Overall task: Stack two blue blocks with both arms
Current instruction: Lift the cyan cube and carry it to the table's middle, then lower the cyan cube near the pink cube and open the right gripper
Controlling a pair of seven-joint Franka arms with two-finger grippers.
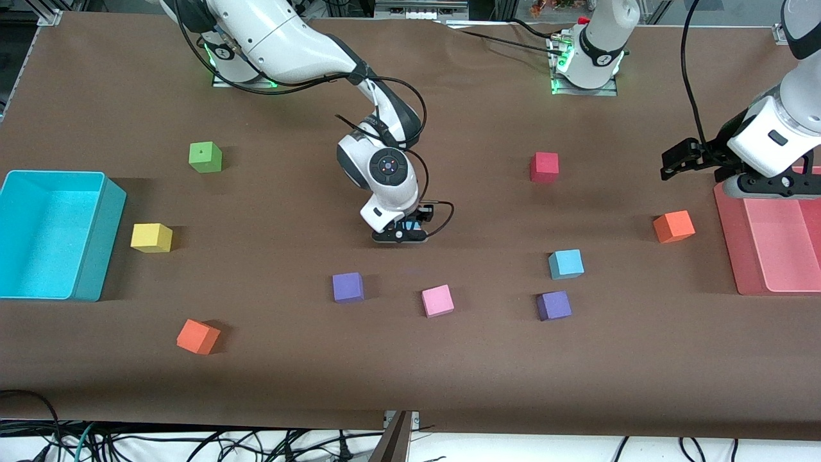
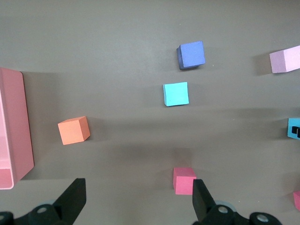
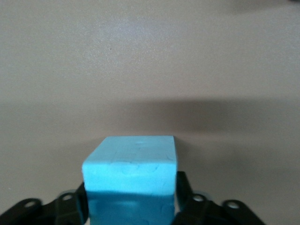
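Observation:
The sky-blue block at the table's middle [image 1: 412, 226] is covered by my right gripper, so that gripper should open and move out of the way before my left gripper gets the other sky-blue block [image 1: 566, 264].
One sky-blue block [image 3: 130, 171] sits between the fingers of my right gripper [image 3: 131, 201], which is shut on its sides. In the front view this gripper [image 1: 403, 235] is low over the middle of the table, and only a sliver of the block shows. The other sky-blue block [image 1: 566, 264] rests on the table toward the left arm's end, beside a purple cube [image 1: 553, 305]; it also shows in the left wrist view [image 2: 176, 93]. My left gripper [image 1: 680, 160] hangs open and empty in the air by the pink tray [image 1: 731, 256], its fingers [image 2: 75, 197] wide apart.
A red cube [image 1: 544, 167], an orange cube [image 1: 673, 226], a pink cube [image 1: 437, 300] and a second purple cube [image 1: 347, 287] lie around. Toward the right arm's end are a cyan bin [image 1: 96, 237], a yellow cube [image 1: 151, 237], a green cube [image 1: 204, 156] and another orange cube [image 1: 197, 336].

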